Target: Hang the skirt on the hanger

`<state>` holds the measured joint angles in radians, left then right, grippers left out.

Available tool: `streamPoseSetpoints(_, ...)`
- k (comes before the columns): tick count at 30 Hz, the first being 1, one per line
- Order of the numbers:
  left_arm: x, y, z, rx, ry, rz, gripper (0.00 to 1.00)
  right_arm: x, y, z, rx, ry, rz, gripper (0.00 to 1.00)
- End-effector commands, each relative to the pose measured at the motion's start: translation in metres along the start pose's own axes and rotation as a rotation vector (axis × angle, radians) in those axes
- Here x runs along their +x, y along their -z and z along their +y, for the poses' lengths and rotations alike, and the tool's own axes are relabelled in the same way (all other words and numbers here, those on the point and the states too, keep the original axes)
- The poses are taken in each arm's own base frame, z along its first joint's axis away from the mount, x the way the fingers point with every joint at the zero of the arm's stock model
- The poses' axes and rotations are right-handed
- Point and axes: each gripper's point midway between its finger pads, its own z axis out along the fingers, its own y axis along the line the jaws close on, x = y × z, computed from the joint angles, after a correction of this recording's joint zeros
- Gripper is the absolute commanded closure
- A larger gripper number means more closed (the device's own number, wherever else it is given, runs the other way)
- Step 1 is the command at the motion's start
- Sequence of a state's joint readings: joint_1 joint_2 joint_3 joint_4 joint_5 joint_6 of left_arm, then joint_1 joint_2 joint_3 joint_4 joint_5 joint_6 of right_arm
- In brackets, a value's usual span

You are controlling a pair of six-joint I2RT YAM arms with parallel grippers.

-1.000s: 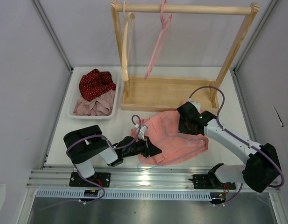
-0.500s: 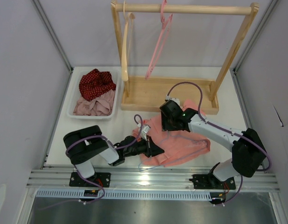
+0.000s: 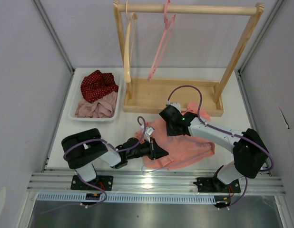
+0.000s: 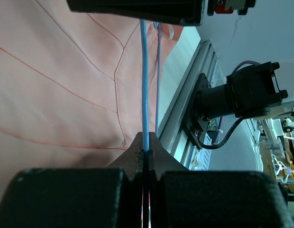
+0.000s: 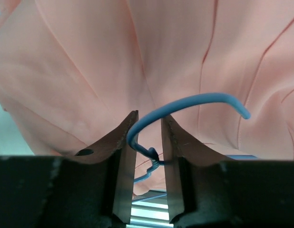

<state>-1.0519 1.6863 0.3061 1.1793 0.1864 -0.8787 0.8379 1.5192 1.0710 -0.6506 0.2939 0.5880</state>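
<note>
The skirt (image 4: 66,142) lies loose while both my grippers are at the hanger, so my left gripper should leave the blue wire (image 4: 145,85) and take the skirt beneath it.
The salmon-pink skirt (image 3: 192,147) lies spread on the table in front of the wooden rack. The thin pale blue hanger (image 3: 154,167) lies on it, mostly hard to see from above. My left gripper (image 3: 160,152) is at the skirt's left edge, shut on the hanger's blue wire (image 4: 145,85), with the skirt (image 4: 56,85) beneath. My right gripper (image 3: 171,125) is low over the skirt's upper left part. In the right wrist view its fingers (image 5: 147,130) stand narrowly apart astride the hanger's hook (image 5: 194,101) and twisted neck, over the skirt (image 5: 90,61).
A wooden rack (image 3: 175,97) stands at the back with a pink hanger (image 3: 161,45) and a wooden hanger (image 3: 128,47). A white tray (image 3: 73,107) at the back left holds a red dotted cloth (image 3: 97,84) and a mauve cloth (image 3: 95,108). An aluminium rail (image 3: 151,180) runs along the near edge.
My right gripper has moved left from the skirt's right side to the hanger's hook at the upper left. The skirt's upper right corner is now uncovered. My left gripper has stayed put.
</note>
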Motion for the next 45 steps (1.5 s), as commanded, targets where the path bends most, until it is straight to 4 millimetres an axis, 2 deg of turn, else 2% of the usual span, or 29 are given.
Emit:
streamPoseSetpoints(1,-0.034,-0.01,-0.036,0.101,-0.07,-0.106,1.0,0.003,0.009,0.002,0.012,-0.022,-0.01,0.74)
streamPoseSetpoints(4,-0.035,-0.012,-0.036,0.094,-0.068,-0.098,1.0,0.006,0.008,-0.001,0.032,-0.021,-0.009,0.89)
streamPoseSetpoints(6,-0.035,-0.013,-0.035,0.083,-0.068,-0.091,1.0,0.006,0.008,-0.001,0.038,-0.019,-0.009,0.95)
streamPoseSetpoints(13,-0.036,-0.015,-0.036,0.057,-0.07,-0.07,0.97,0.007,0.007,-0.005,0.069,-0.01,-0.005,1.0)
streamPoseSetpoints(15,-0.038,-0.014,-0.036,0.045,-0.07,-0.072,0.85,0.007,0.007,-0.005,0.073,-0.012,-0.006,1.0)
streamPoseSetpoints(16,-0.039,-0.014,-0.036,0.038,-0.069,-0.075,0.76,0.007,0.008,-0.007,0.078,-0.011,-0.006,1.0)
streamPoseSetpoints(19,-0.044,-0.012,-0.035,0.014,-0.071,-0.084,0.59,0.007,0.009,-0.007,0.079,-0.013,-0.009,1.0)
streamPoseSetpoints(21,-0.048,-0.009,-0.034,-0.001,-0.075,-0.1,0.5,0.007,0.01,-0.008,0.082,-0.013,-0.013,1.0)
streamPoseSetpoints(24,-0.053,-0.006,-0.032,-0.032,-0.077,-0.109,0.44,0.006,0.012,-0.009,0.081,-0.017,-0.019,1.0)
streamPoseSetpoints(27,-0.057,-0.001,-0.018,-0.113,-0.059,-0.115,0.42,0.004,0.013,-0.01,0.082,-0.02,-0.025,1.0)
streamPoseSetpoints(35,-0.07,0.034,0.033,-0.376,0.0,-0.162,0.37,0.007,0.014,-0.013,0.086,-0.024,-0.029,1.0)
streamPoseSetpoints(38,-0.073,0.04,0.04,-0.42,-0.006,-0.173,0.36,0.007,0.014,-0.014,0.089,-0.025,-0.031,1.0)
streamPoseSetpoints(42,-0.062,0.046,0.054,-0.498,-0.014,-0.112,0.32,0.006,0.015,-0.016,0.089,-0.03,-0.036,1.0)
streamPoseSetpoints(45,-0.06,0.045,0.051,-0.493,-0.018,-0.088,0.27,0.007,0.015,-0.017,0.09,-0.032,-0.035,1.0)
